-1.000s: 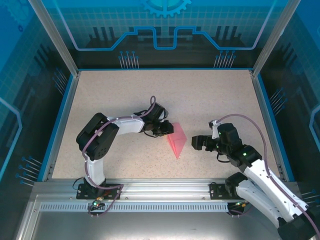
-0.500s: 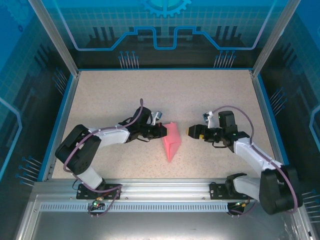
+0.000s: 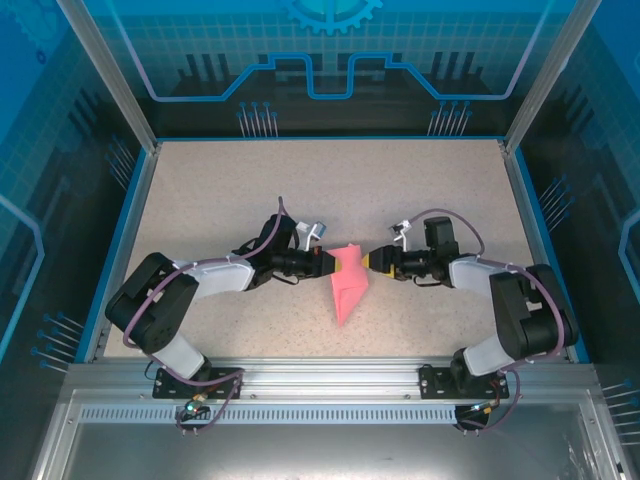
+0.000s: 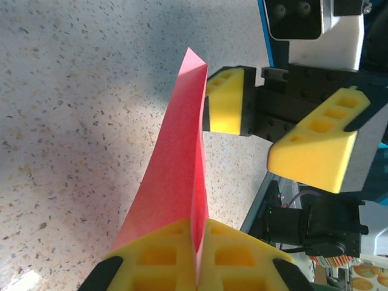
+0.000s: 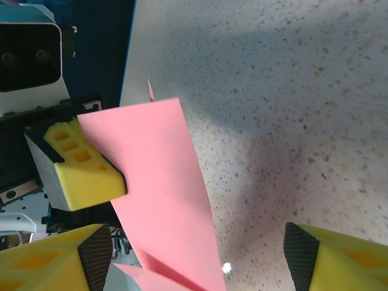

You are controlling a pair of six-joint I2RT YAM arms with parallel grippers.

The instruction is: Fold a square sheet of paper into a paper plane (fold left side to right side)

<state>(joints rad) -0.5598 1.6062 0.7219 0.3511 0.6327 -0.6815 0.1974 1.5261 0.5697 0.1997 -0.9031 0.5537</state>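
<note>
I should hold the paper with my right gripper while my left gripper takes it nearer the point [image 3: 346, 303], because my left gripper is holding the paper by its wide upper end [image 3: 349, 255].
The square sheet of paper [image 3: 347, 290] is folded into a narrow pink wedge at the middle of the table, its point toward the front. My left gripper [image 3: 330, 264] is shut on its upper left edge. In the left wrist view the paper [image 4: 176, 182] stands up from between my closed yellow pads [image 4: 157, 260]. My right gripper [image 3: 372, 261] faces it from the right and is open. In the right wrist view the paper [image 5: 157, 182] reaches between my right gripper's [image 5: 200, 260] spread fingertips, close to the left one. The left gripper's yellow finger [image 5: 82, 167] sits in front of the sheet.
The speckled beige table [image 3: 250, 190] has a blue raised rim [image 3: 130, 230] on both sides and at the back. An aluminium rail [image 3: 320, 375] with both arm bases runs along the front. Both arms stretch low toward the centre.
The right gripper has moved left up to the paper and its jaws have narrowed a little. The left gripper has kept hold of the paper's edge, and the sheet has moved a little to the left.
</note>
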